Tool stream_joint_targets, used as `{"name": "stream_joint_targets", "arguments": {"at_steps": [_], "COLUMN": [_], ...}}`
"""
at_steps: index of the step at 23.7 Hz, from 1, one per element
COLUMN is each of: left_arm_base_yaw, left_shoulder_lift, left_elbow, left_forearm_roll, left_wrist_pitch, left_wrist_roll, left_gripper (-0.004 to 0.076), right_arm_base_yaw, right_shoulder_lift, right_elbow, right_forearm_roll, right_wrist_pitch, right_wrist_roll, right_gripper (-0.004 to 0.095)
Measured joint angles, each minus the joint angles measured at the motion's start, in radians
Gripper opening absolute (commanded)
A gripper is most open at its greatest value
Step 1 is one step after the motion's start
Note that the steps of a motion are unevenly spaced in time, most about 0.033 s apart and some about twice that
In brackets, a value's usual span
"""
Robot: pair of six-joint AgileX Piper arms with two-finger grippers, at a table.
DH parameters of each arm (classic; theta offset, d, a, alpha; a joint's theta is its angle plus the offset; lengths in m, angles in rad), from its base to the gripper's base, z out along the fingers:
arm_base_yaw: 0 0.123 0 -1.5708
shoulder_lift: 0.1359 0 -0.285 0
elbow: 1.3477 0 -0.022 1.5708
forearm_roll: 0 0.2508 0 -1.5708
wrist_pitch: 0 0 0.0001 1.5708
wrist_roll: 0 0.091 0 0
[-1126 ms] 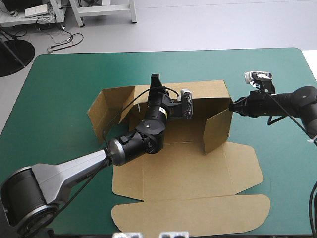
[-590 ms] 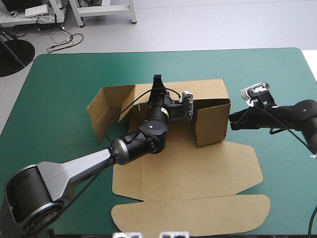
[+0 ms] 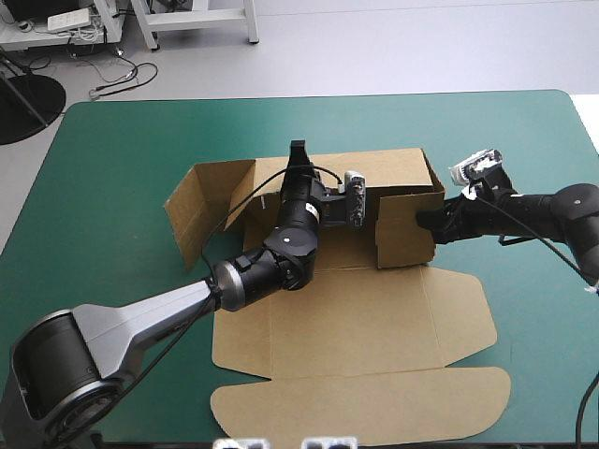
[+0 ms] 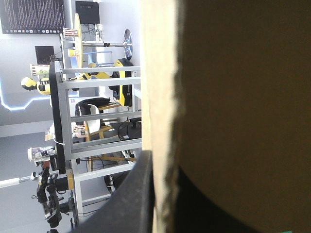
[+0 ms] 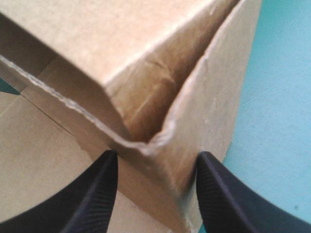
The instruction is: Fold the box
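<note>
The lid panel (image 3: pixel 351 323) meets the box along a joined crease (image 3: pixel 402 267), so the lid panel will come along, still attached, when the robot lifts the box by its sides.
The brown box (image 3: pixel 356 318) lies mid-table with its lid panel (image 3: pixel 365 407) flat toward the front edge. Its back wall (image 3: pixel 393 168) stands raised, and a left side flap (image 3: pixel 192 220) stands out at an angle. My left gripper (image 3: pixel 298 159) is shut on the back wall's top edge; in the left wrist view the board (image 4: pixel 233 97) fills the space ahead of that gripper (image 4: pixel 160 174), with two black fingers showing, one on each side of the board. My right gripper (image 3: pixel 426 220) stands open against the upright right wall (image 3: pixel 407 229). The box's corner (image 5: pixel 160 73) sits between the right gripper's (image 5: pixel 155 189) fingers.
Teal-green cover (image 3: pixel 122 168) lies bare to the left, behind the box and to the far right. The left arm (image 3: pixel 253 271) lies across the box's floor.
The right wall swung inward from an angle to stand square against the back wall. My right gripper followed it leftward and now sits at the wall. The left gripper stayed put.
</note>
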Motion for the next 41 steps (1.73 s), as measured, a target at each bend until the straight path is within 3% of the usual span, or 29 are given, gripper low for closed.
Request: {"name": "stream_joint_targets", "arguments": {"at_steps": [2, 4, 6, 8, 9, 11, 16, 19, 20, 22, 30, 41], "left_arm_base_yaw": [0.000, 0.000, 0.000, 0.000, 0.000, 0.000, 0.000, 0.000, 0.000, 0.000, -0.015, -0.221], "left_shoulder_lift": [0.000, 0.000, 0.000, 0.000, 0.000, 0.000, 0.000, 0.001, 0.002, 0.003, 0.003, -0.072], "left_elbow": [0.000, 0.000, 0.000, 0.000, 0.000, 0.000, 0.000, 0.001, 0.001, 0.001, 0.001, 0.001], "left_forearm_roll": [0.001, 0.001, 0.001, 0.003, 0.003, 0.002, -0.003, 0.003, 0.008, 0.035, 0.069, -0.033], "left_wrist_pitch": [-0.001, -0.002, -0.002, -0.002, 0.004, 0.019, 0.026, 0.013, 0.006, 0.000, 0.053, 0.161], "left_wrist_roll": [-0.007, -0.009, -0.006, -0.001, 0.001, 0.001, 0.001, 0.001, 0.001, 0.001, -0.024, -0.088], "left_gripper": [-0.0010, -0.0010, -0.0009, -0.0010, -0.0009, -0.0008, 0.0053, 0.0279, 0.0395, 0.0465, 0.0461, 0.0417], "right_arm_base_yaw": [0.003, 0.014, 0.034, 0.069, 0.089, 0.119, 0.130, 0.130, 0.131, 0.132, 0.133, 0.133], "right_shoulder_lift": [0.031, 0.063, 0.088, 0.101, 0.101, 0.101, 0.101, 0.101, 0.101, 0.101, 0.101, 0.100], "right_elbow": [-0.002, -0.001, -0.001, -0.002, -0.004, -0.005, -0.005, -0.008, -0.008, -0.008, -0.013, -0.015], "right_forearm_roll": [0.038, 0.052, 0.059, 0.059, 0.058, 0.058, 0.055, 0.046, 0.041, 0.026, 0.006, -0.002], "right_wrist_pitch": [-0.001, -0.010, -0.035, -0.089, -0.145, -0.222, -0.253, -0.250, -0.249, -0.244, -0.236, -0.221], "right_wrist_roll": [-0.013, -0.020, -0.033, -0.055, -0.064, -0.068, -0.064, -0.041, -0.034, -0.016, 0.037, 0.093], "right_gripper": [0.0466, 0.0401, 0.0259, 0.0014, -0.0004, 0.0000, -0.0001, -0.0001, -0.0001, -0.0001, -0.0001, -0.0001]}}
